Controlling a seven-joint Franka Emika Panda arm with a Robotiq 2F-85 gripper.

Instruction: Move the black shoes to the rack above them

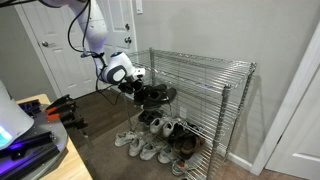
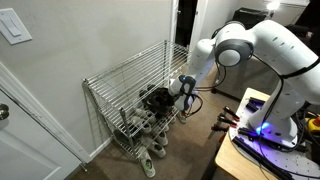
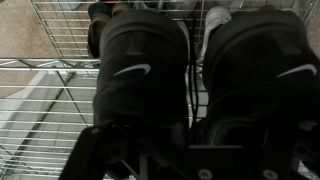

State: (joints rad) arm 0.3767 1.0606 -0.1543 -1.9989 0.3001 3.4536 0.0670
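Both black shoes (image 1: 155,95) will pull together and go up side by side when I lift, because my gripper reaches across the adjoining inner collars (image 3: 194,132).
The black shoes (image 1: 156,95) (image 2: 156,100) sit side by side at the open front of the middle wire tier of the chrome shelving unit. In the wrist view they fill the picture (image 3: 140,60), each with a small white logo. My gripper (image 1: 138,82) (image 2: 176,92) (image 3: 195,140) is at their heel ends, and its dark fingers are still open at the adjoining inner collars of the pair. The rack, the top wire tier (image 1: 200,58) (image 2: 130,68), is bare above them.
Several white and grey sneakers (image 1: 140,145) (image 2: 150,155) lie on the bottom tier and on the floor in front. Thin corner posts (image 1: 222,130) frame the shelves. A wall stands behind the unit, with a door (image 1: 60,50) and a desk with equipment (image 2: 260,135) nearby.
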